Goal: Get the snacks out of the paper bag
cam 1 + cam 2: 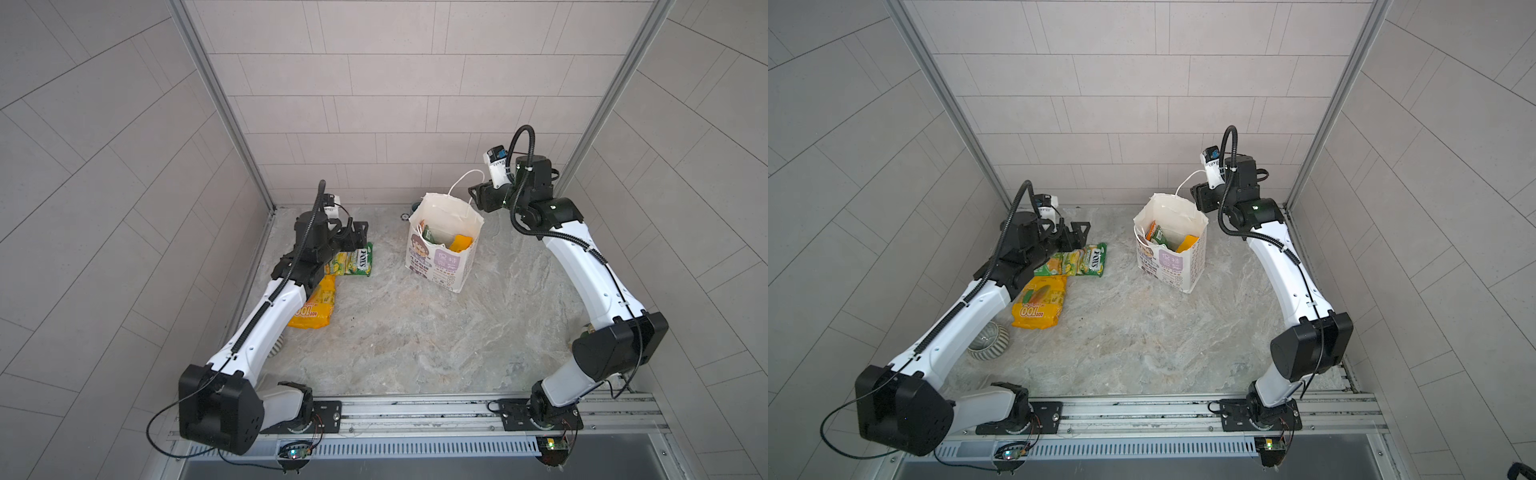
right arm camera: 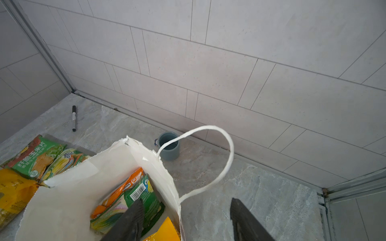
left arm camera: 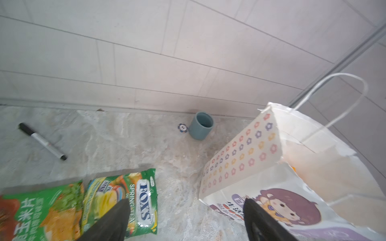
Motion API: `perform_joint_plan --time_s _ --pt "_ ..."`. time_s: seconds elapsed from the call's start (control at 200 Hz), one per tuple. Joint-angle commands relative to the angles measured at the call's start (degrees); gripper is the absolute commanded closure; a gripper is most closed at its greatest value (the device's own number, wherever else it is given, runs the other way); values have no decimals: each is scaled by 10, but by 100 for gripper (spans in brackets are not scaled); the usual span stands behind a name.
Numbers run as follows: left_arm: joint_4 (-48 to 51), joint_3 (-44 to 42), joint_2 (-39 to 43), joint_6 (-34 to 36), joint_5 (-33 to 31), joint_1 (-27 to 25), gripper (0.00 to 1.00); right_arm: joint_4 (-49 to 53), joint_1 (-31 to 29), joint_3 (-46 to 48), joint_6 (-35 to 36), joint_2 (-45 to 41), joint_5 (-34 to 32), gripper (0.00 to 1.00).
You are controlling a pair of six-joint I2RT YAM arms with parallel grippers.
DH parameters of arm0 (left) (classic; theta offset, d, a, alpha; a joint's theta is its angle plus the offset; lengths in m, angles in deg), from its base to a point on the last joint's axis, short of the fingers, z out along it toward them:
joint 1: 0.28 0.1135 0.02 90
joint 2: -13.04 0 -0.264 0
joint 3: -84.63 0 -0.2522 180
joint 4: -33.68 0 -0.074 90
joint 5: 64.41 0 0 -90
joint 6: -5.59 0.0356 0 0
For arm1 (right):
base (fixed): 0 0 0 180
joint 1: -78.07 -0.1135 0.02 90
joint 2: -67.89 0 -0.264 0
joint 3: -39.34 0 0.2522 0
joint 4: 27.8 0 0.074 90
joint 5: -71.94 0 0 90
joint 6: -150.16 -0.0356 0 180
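Observation:
The white paper bag (image 1: 436, 261) will tip toward me and stay open when I pull its rim, because the bag's tall sides (image 1: 446, 214) stand up around its opening.
The white paper bag (image 1: 444, 257) (image 1: 1177, 266) stands upright at the back middle of the table, mouth open. Inside it lean green and orange snacks (image 2: 133, 196) and a yellow one (image 2: 165, 229). Three more snacks lie on the table to its left: a green FOX'S packet (image 3: 135, 200) (image 1: 359, 259), a green corn-chip packet (image 3: 41, 210) and an orange-yellow packet (image 1: 1040, 301). My left gripper (image 3: 186, 201) (image 1: 357, 232) hangs open and empty between the FOX'S packet and the bag. My right gripper (image 2: 186, 200) (image 1: 476, 195) is open above the bag's far right rim, one finger over the mouth, one outside, by the cord handle (image 2: 225, 150).
A grey-blue cup (image 3: 201, 125) (image 2: 169, 146) and a small chip (image 3: 182, 127) sit by the back wall behind the bag. A black marker pen (image 3: 42, 140) lies at the back left. A ribbed bowl (image 1: 988, 340) sits under my left arm. Walls close three sides.

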Motion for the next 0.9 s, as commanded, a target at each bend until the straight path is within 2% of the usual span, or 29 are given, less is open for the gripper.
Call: perform_joint_plan --time_s 0.0,0.085,0.18,0.385,0.585,0.67,0.801,0.891 --pt "-159 -6 23 7 84 -14 8 56 3 -16 18 13 20 32" --pt "-176 -16 37 24 112 -33 6 67 3 -28 19 33 26 33" --pt "-203 -34 45 37 119 -49 0 64 3 -28 20 47 30 33" --pt "-209 -38 32 29 161 -62 0 46 3 -29 24 84 50 34" --pt "-211 -43 22 47 144 -109 0 43 2 -53 33 122 59 41" --pt "-187 -28 12 46 153 -112 0 53 2 -67 40 136 58 47" --pt "-231 -50 15 40 146 -112 0 62 2 -71 63 147 56 54" --pt "-212 -43 14 42 143 -113 0 77 2 -81 76 155 55 65"
